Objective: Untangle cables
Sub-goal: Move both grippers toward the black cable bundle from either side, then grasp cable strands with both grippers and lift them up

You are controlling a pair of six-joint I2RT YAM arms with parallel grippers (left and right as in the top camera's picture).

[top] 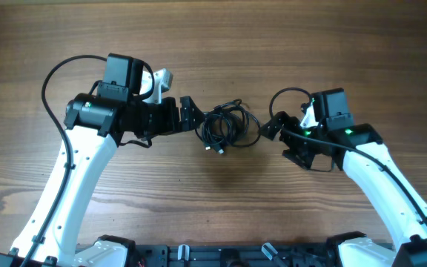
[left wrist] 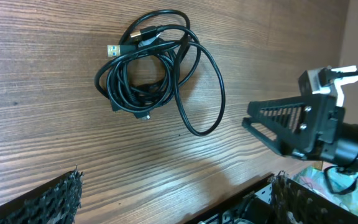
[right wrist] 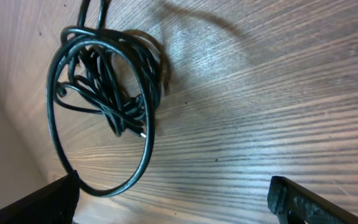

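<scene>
I expect the cable of the wide loop to come free when I pull, because the loop sticks out over the coils. The rest of the bundle will stay coiled.
A tangled bundle of black cables lies on the wooden table between the two arms. It shows in the left wrist view with a gold USB plug at its upper left, and in the right wrist view with a wide loop trailing down. My left gripper is open and empty just left of the bundle; its fingers frame bare wood. My right gripper is open and empty just right of the bundle; the cable loop lies next to its left finger.
The wooden table stretches around the bundle. The arm bases and a black rail sit along the front edge. The right arm's gripper and camera also show in the left wrist view.
</scene>
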